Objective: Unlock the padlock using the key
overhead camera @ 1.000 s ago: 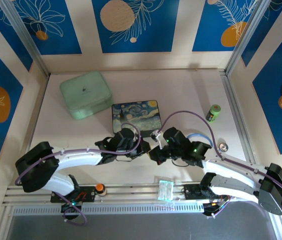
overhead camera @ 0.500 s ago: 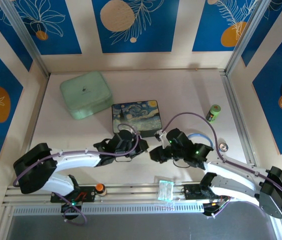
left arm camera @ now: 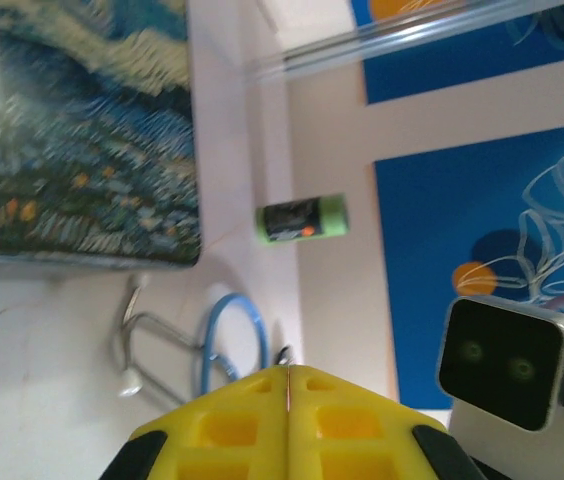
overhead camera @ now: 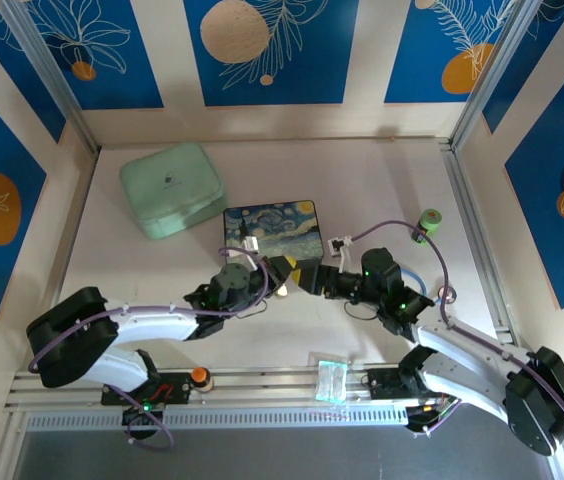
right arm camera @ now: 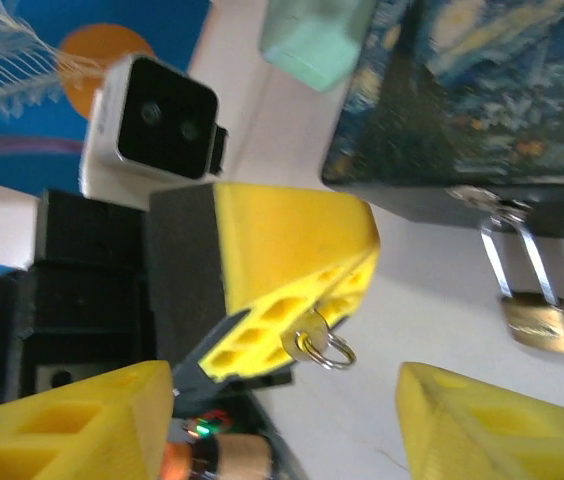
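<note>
My left gripper is covering the key's blade with its fingers, so my right gripper should take the key's round head (right arm camera: 308, 336) to free my left gripper to steady the padlock.
The key (right arm camera: 312, 343), small and silvery with a wire ring, pokes out from between the yellow fingers (right arm camera: 292, 250) of my left gripper (overhead camera: 284, 270), which is shut on it. The brass padlock (right arm camera: 537, 322) hangs by its thin shackle from the clasp on the front of the starry-night box (right arm camera: 482, 90). It is to the right of the key and apart from it. My right gripper (right arm camera: 282, 420) stands open just in front of the left one, with nothing between its fingers. In the left wrist view the left gripper (left arm camera: 290, 368) shows its jaws pressed together.
The starry-night box (overhead camera: 272, 228) lies mid-table, with a mint-green case (overhead camera: 172, 188) behind it on the left. A green cylinder (overhead camera: 428, 224) stands at the right. A bent metal piece (left arm camera: 137, 335) on a blue cable (left arm camera: 234, 330) lies near the box's corner.
My right gripper has opened and drawn back to the right. The left gripper has moved up and forward toward the box's front, staying shut.
</note>
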